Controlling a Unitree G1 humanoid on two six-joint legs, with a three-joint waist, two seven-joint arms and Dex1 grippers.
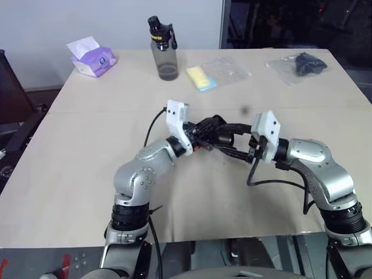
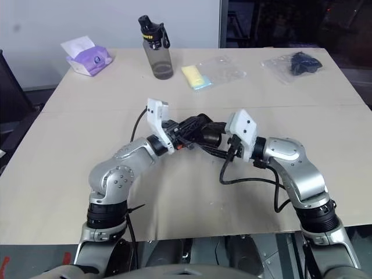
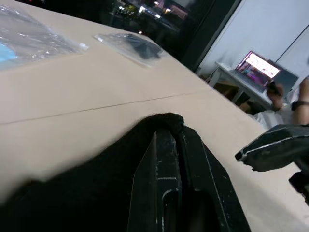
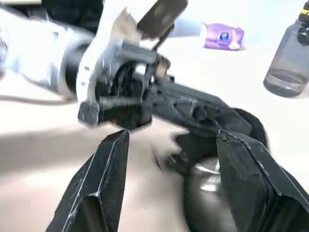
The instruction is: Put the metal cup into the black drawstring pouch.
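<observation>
Next, my right gripper grabs the drawstring below my left gripper and hangs the pouch upright, because the metal cup is in the pouch's tilted opening.
My left gripper is held above the middle of the table, shut on the black drawstring pouch. In the left wrist view its fingers pinch a fold of the pouch's black fabric. My right gripper faces it from the right, open, with its fingertips close to the pouch and nothing between them. In the right wrist view, the shiny metal cup shows just beyond them, low under the left gripper, with dark pouch fabric around its upper side. How deep it sits I cannot tell.
At the table's far side stand a grey water bottle with a black cap, a purple tissue pack, a yellow sponge by a clear bag and a dark bundle in clear plastic. A person sits past the table.
</observation>
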